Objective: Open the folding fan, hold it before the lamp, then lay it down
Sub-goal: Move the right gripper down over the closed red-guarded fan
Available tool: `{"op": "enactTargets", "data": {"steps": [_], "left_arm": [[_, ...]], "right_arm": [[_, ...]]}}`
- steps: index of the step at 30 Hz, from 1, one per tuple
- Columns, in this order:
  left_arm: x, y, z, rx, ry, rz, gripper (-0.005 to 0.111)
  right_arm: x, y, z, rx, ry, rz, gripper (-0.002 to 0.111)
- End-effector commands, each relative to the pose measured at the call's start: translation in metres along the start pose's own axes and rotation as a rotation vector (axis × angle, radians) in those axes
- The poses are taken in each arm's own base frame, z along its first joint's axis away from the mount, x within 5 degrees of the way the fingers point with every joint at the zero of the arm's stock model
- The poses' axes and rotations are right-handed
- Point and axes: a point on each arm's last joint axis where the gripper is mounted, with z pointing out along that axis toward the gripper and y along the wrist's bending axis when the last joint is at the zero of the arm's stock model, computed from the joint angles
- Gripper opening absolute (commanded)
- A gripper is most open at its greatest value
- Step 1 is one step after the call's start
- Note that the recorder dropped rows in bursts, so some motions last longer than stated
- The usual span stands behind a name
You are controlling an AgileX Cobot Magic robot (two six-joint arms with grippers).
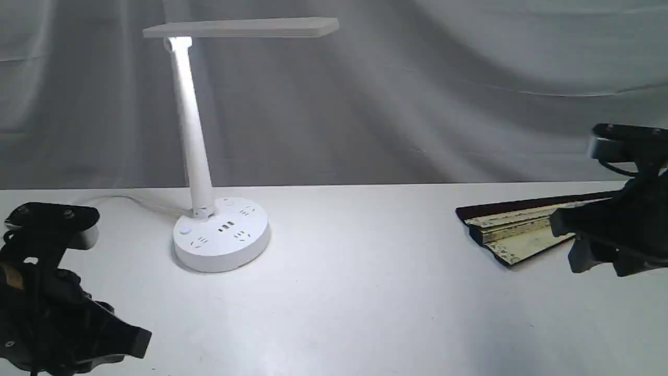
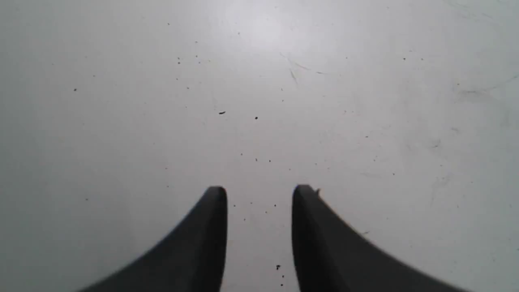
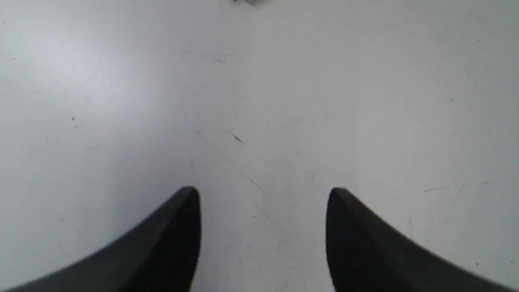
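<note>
The folding fan [image 1: 524,228] is far to the right of my left gripper. I should use my right gripper to reach over the cream pleats [image 1: 504,232] and pull the fan closer before I open it.
The folding fan [image 1: 514,228] lies nearly closed on the white table at the right, its cream pleats slightly spread between dark maroon guards. My right gripper [image 1: 595,250] hovers in front of its right end, hiding that end; in the right wrist view its fingers [image 3: 178,235] stand open over bare table, no fan between them. The white lamp [image 1: 219,235] stands left of centre, lit, with its flat head [image 1: 242,27] reaching right. My left gripper [image 1: 128,347] sits low at the front left, open over bare table, as its fingers [image 2: 202,239] show.
The lamp's white cord [image 1: 125,201] trails left from the base toward the table's back edge. A grey draped cloth [image 1: 417,94] forms the backdrop behind the table [image 1: 365,292].
</note>
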Motion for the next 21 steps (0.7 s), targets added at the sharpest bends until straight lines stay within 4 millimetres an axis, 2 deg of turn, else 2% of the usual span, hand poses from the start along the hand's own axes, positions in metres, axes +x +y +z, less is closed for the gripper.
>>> {"op": "enactTargets", "data": {"steps": [1, 3, 13, 21], "left_arm": [[-0.002, -0.002, 0.0, 0.008, -0.009, 0.007, 0.028], [-0.002, -0.002, 0.0, 0.008, -0.007, 0.009, 0.028], [-0.002, -0.003, 0.0, 0.017, -0.009, 0.019, 0.028], [-0.002, -0.003, 0.0, 0.018, -0.011, 0.018, 0.028]], "right_arm": [[-0.002, 0.0, 0.004, -0.003, 0.004, -0.005, 0.056], [-0.006, -0.001, 0.006, -0.003, 0.015, -0.014, 0.059], [-0.041, 0.0, -0.001, -0.032, 0.066, -0.016, 0.059], [-0.068, -0.001, 0.011, -0.043, 0.097, -0.004, 0.059]]}}
